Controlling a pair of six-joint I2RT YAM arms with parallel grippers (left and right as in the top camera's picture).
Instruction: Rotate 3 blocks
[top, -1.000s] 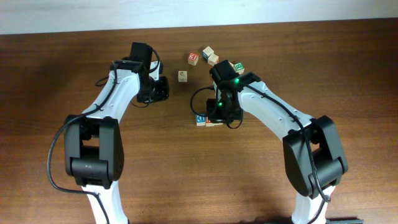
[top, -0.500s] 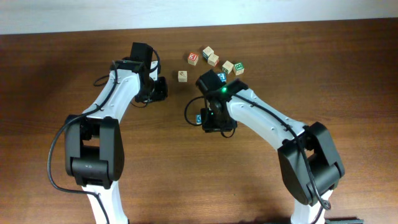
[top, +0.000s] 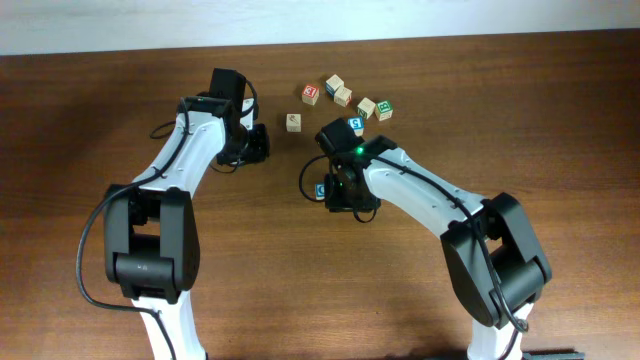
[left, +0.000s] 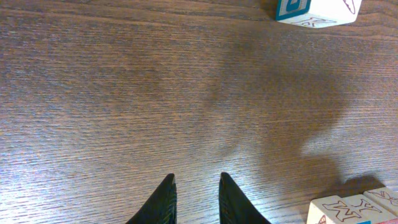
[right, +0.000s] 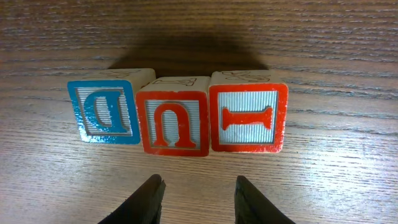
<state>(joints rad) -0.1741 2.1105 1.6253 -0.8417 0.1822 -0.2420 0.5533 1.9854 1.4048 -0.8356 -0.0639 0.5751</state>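
Note:
I should close my right gripper and press the "I" end (right: 283, 118) with it, and press the blue end with my left gripper, because the three-block row (right: 174, 121) is wider than my right gripper's fingers.
Three blocks stand side by side in the right wrist view: a blue "D" block (right: 104, 112), a red "U" block (right: 174, 123) and a red "I" block (right: 249, 118). They touch in a row. My right gripper (right: 199, 186) is open just in front of the red "U" block and holds nothing. From overhead the right gripper (top: 345, 190) covers most of the row, and only the blue block (top: 322, 190) peeks out on its left. My left gripper (top: 255, 142) hovers apart over bare wood, its jaws a little open and empty (left: 196, 183).
Several loose cubes lie at the back: a red-faced one (top: 310, 93), a green-lettered one (top: 384, 111), a blue-lettered one (top: 355, 124) and a pale one (top: 293, 122). In the left wrist view a blue-lettered cube (left: 317, 9) sits far right and a pale cube (left: 348, 210) near right.
My right arm has swung left over the row of blocks and its jaws have opened wider. The left arm has hardly moved.

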